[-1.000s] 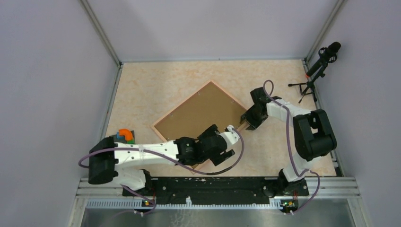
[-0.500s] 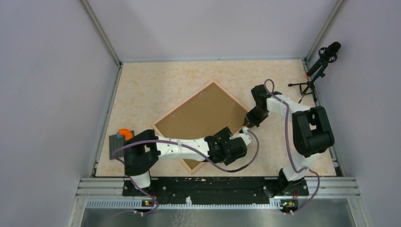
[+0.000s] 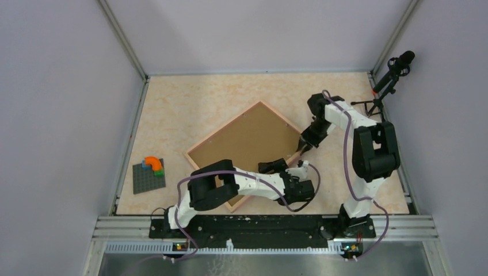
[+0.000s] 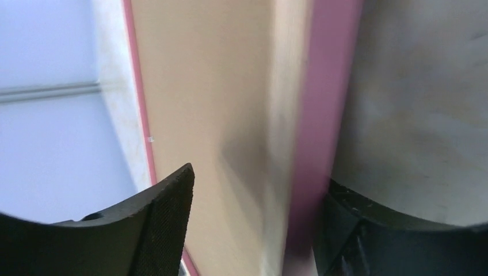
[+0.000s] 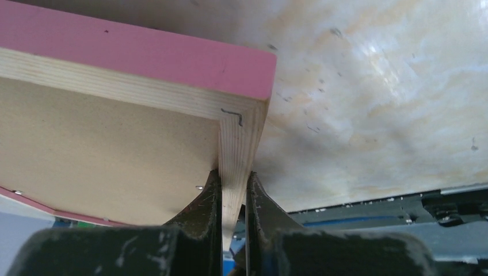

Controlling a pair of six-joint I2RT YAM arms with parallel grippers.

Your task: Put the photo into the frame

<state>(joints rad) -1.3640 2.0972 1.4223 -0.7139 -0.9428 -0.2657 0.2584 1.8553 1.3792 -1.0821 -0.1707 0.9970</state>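
Note:
Next, I take hold of the frame's near bar [image 3: 294,158] with my left gripper, lift the frame and turn it face up, because it lies with its brown backing board [image 3: 253,138] up.
The pinkish-tan frame [image 3: 223,127] lies as a diamond on the table, back side up, with the brown backing board [image 3: 244,141] filling it. My right gripper [image 3: 301,145] is shut on the frame's right corner. In the right wrist view its jaws [image 5: 233,201] pinch the bare wood rail of the frame [image 5: 144,52]. My left gripper [image 3: 278,167] is open at the frame's near-right edge. In the left wrist view the pink rail [image 4: 322,115] and the board [image 4: 218,86] lie between its spread fingers [image 4: 259,218]. The photo is out of view.
A grey baseplate with orange and green bricks [image 3: 148,174] sits near the left wall. A microphone on a small tripod [image 3: 387,86] stands at the far right corner. Walls close in the table on three sides.
My left arm has swung right along the near side, so its gripper now sits at the frame's near-right edge. My right gripper has just closed on the right corner, which has shifted slightly.

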